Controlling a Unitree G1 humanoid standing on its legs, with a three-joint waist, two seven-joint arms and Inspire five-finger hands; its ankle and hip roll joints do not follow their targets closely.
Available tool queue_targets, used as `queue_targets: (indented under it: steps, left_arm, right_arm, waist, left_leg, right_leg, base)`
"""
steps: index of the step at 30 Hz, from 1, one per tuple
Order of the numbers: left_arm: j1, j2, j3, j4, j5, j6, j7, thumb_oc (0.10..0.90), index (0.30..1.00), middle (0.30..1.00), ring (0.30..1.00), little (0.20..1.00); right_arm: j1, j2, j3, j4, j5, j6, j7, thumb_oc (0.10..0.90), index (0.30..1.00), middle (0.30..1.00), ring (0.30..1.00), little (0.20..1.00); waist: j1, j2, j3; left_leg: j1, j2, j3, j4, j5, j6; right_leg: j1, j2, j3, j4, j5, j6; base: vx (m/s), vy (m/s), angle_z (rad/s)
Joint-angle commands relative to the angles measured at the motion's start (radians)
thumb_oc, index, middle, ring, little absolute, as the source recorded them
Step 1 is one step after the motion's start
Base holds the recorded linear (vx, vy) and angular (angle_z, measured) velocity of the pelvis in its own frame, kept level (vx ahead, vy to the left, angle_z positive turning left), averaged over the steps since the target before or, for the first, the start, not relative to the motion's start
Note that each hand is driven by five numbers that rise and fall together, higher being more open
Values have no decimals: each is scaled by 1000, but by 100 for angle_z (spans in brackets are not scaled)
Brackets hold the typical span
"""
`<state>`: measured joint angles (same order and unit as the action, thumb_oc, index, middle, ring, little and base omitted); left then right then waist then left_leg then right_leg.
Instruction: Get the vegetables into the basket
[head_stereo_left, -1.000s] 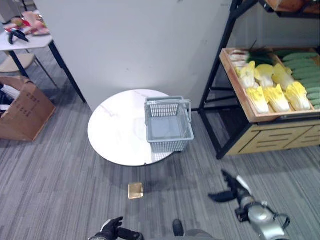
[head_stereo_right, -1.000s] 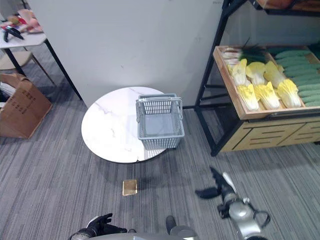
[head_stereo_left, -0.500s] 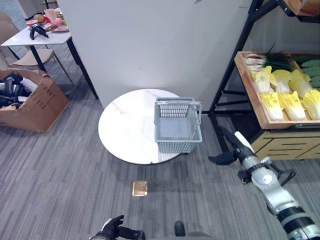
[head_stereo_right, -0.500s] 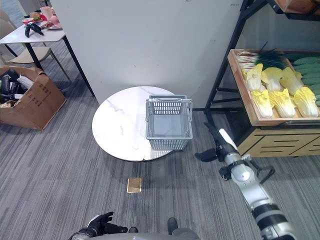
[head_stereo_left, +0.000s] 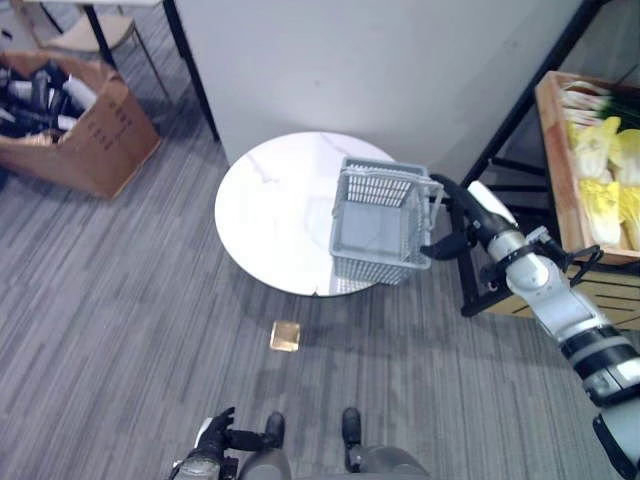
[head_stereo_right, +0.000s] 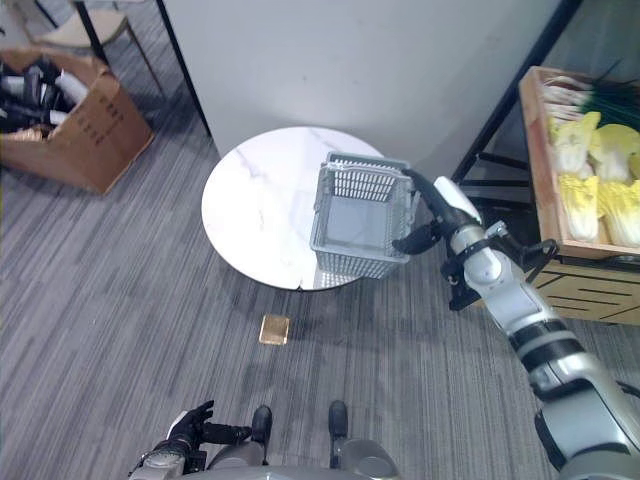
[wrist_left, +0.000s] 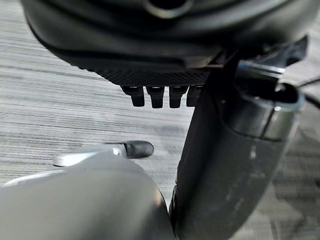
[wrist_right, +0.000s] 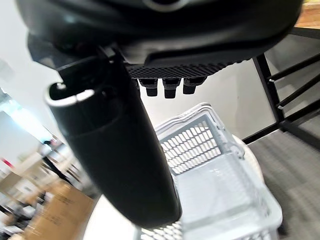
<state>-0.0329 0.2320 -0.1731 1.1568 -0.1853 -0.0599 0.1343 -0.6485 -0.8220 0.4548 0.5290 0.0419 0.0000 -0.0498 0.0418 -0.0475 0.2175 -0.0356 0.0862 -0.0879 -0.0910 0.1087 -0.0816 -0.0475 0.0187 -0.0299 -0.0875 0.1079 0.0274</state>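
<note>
The raised handles (head_stereo_left: 387, 174) join the basket's rim at side pivots (wrist_right: 239, 151), so they will stay upright when I lift, and the basket will hang below them.
The empty grey plastic basket (head_stereo_left: 378, 218) stands on the right part of a round white table (head_stereo_left: 275, 205), its handles standing up. My right hand (head_stereo_left: 462, 218) hovers at the basket's right side, open with straight fingers, its thumb pointing at the basket wall; I cannot tell whether they touch. The right wrist view looks past the fingers (wrist_right: 165, 85) into the basket (wrist_right: 210, 170). Yellow cabbages (head_stereo_right: 590, 170) and green onions (head_stereo_right: 612, 95) lie in a wooden crate (head_stereo_left: 558, 160) on the shelf at the right. My left hand (head_stereo_right: 186, 428) hangs low and open near the floor.
The black metal shelf frame (head_stereo_left: 525, 105) rises just right of the table, close behind my right arm. A cardboard box (head_stereo_left: 85, 125) full of dark items sits at the far left. A small tan block (head_stereo_left: 286, 335) lies on the carpet before the table. A white wall panel backs the table.
The camera has shifted and now looks further left. My right hand has risen from near the floor to the basket's right side. The left hand stays low.
</note>
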Motion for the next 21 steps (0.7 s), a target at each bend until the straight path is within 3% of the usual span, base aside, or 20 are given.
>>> queue_targets:
  steps: [1, 13, 21]
  left_arm:
    - [16, 73, -43, 99, 10, 27, 87, 900, 1000, 1000, 1000, 1000]
    - [-20, 121, -8, 154, -52, 16, 167, 900, 1000, 1000, 1000, 1000]
    - [-36, 120, 0, 179, -99, 10, 176, 900, 1000, 1000, 1000, 1000]
  right_arm:
    - [-216, -37, 24, 31, 17, -42, -96, 900, 1000, 1000, 1000, 1000]
    - [-574, -38, 208, 418, 6, -24, -167, 900, 1000, 1000, 1000, 1000]
    - [-720, -31, 275, 625, 24, -14, -178, 900, 1000, 1000, 1000, 1000]
  waist:
    - [22, -75, 14]
    - [55, -102, 68]
    - [64, -97, 103]
  left_leg:
    - [44, -41, 12, 4, -55, -25]
    - [-56, -41, -34, 4, -18, -41]
    - [-109, -40, -44, 4, -3, -49]
  right_leg:
    - [56, -54, 38, 0, -55, 98]
    - [-28, -47, 14, 0, -40, 92]
    - [-84, -44, 11, 0, -29, 90]
  base:
    - [-35, -19, 6]
    - [-26, -23, 10]
    - [-5, -10, 3]
